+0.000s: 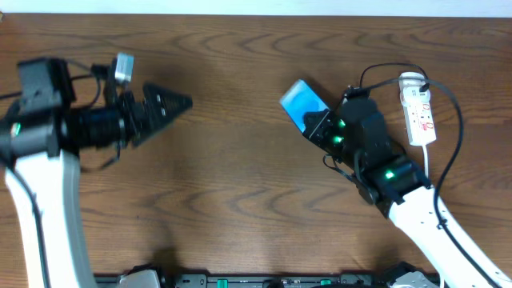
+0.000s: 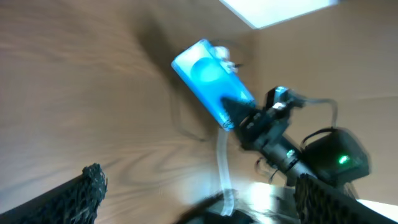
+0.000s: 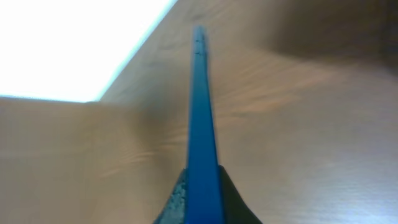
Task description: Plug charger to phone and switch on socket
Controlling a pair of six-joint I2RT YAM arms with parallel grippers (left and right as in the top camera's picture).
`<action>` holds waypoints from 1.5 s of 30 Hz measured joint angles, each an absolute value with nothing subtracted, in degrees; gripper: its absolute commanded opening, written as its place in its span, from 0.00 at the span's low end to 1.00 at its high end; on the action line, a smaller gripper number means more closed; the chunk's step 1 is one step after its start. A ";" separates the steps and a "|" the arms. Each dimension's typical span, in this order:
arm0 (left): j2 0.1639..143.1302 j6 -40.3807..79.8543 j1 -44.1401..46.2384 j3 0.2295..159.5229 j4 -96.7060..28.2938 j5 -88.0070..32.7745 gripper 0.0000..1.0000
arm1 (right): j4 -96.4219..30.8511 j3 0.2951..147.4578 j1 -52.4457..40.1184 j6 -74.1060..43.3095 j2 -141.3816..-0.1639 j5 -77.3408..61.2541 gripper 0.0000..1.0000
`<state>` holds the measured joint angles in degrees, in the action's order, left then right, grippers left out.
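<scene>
The charger cable point(image 1: 392, 64) lies beside my right gripper, which is holding the phone, so I should bring in my left gripper to take the phone's loose end point(image 1: 295, 95).
My right gripper point(image 1: 318, 124) is shut on the phone point(image 1: 302, 102), a slim phone with a bright blue screen, and holds it tilted above the table. The left wrist view shows the phone point(image 2: 210, 79) with the right gripper's jaws on its lower end. The right wrist view shows the phone edge-on point(image 3: 201, 112) between the jaws point(image 3: 200, 200). The white socket strip point(image 1: 418, 110) lies at the right. A thin black charger cable point(image 1: 459, 120) loops from its far end; I cannot see its plug tip. My left gripper point(image 1: 171, 102) is open and empty at the left, well apart from the phone, with its jaws point(image 2: 205, 199) spread wide.
The socket's white cord point(image 1: 427, 164) runs toward the front beside my right arm. A white wall edge borders the far side of the wooden table point(image 1: 240, 176).
</scene>
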<state>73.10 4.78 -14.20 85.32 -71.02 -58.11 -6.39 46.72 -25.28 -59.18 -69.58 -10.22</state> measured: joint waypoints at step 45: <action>62.70 86.00 11.66 18.65 40.07 -38.41 0.98 | 40.56 20.01 -14.48 -81.01 -70.11 -34.92 0.01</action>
